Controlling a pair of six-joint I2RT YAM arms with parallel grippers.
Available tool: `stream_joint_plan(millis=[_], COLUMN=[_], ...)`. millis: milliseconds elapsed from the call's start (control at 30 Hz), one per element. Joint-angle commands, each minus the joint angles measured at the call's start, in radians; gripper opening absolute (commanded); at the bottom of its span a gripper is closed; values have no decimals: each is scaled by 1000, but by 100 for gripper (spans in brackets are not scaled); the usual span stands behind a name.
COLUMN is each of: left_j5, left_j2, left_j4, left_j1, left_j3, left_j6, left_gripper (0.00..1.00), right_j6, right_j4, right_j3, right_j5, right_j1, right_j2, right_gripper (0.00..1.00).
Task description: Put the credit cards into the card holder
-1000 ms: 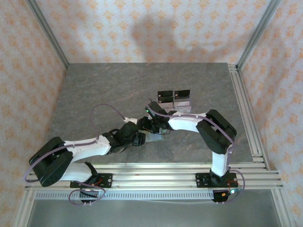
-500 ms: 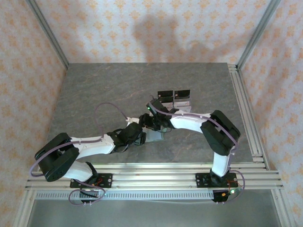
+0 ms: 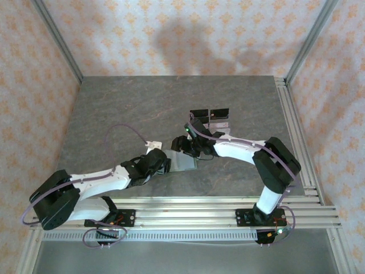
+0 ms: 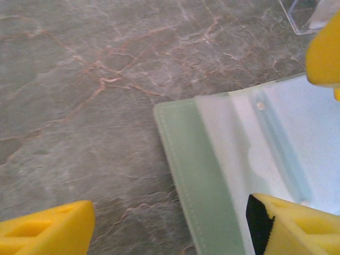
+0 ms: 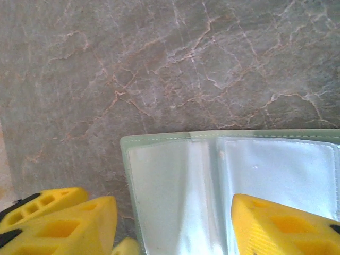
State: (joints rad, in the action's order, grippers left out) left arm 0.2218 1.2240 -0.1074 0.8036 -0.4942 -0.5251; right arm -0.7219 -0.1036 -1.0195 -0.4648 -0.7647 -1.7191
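The clear sheet bulges [image 5: 200,175] next to the card holder's spine, so the robot's right gripper should go down again and spread the pale inside [image 5: 222,183] flat before it gets a credit card.
The card holder [image 3: 183,162] lies opened flat on the grey stone table, its sage-green border [image 4: 197,178] around a pale, glossy inside [image 5: 212,180]. My left gripper [image 3: 163,165] is at its left edge and open. One yellow finger [image 4: 48,234] is over bare table and the other [image 4: 292,226] over the pale inside, with nothing clamped. My right gripper [image 3: 186,146] hovers just behind the holder, partly open, with one finger above bare table and the other above the pocket side. Small pale credit cards [image 3: 220,124] sit at the clear stand behind, too small to make out well.
A clear acrylic stand with black panels [image 3: 210,113] is on the table just behind the right gripper, and its corner [image 4: 305,16] shows in the left wrist view. Metal rails [image 3: 296,131] run along the right and near edges. Patterned walls enclose the table.
The card holder now lies spread open and more exposed. The right gripper has drawn back to the right and widened its jaws. The left arm has risen a little.
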Motion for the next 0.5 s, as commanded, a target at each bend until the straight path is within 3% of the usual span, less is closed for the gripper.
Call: stream_joint_plan(millis=[0,233,467], left_j5=[87,82,14], left_j2=[-68,-177,-106], left_j4=[-81,-115,-56], left_j1=[-2,-13,-16], left_j3=[32,47,21], left_j6=[-34,-40,-49], left_gripper=[77,78,79], right_j6=[3,111,249], right_j4=[26,-105,-257], right_j3=[2,-55,-118], right_j5=[-5,72,181], right_j1=[-2,-2,-2], right_j2=[-21,-31,-60], right_gripper=[59,59,59])
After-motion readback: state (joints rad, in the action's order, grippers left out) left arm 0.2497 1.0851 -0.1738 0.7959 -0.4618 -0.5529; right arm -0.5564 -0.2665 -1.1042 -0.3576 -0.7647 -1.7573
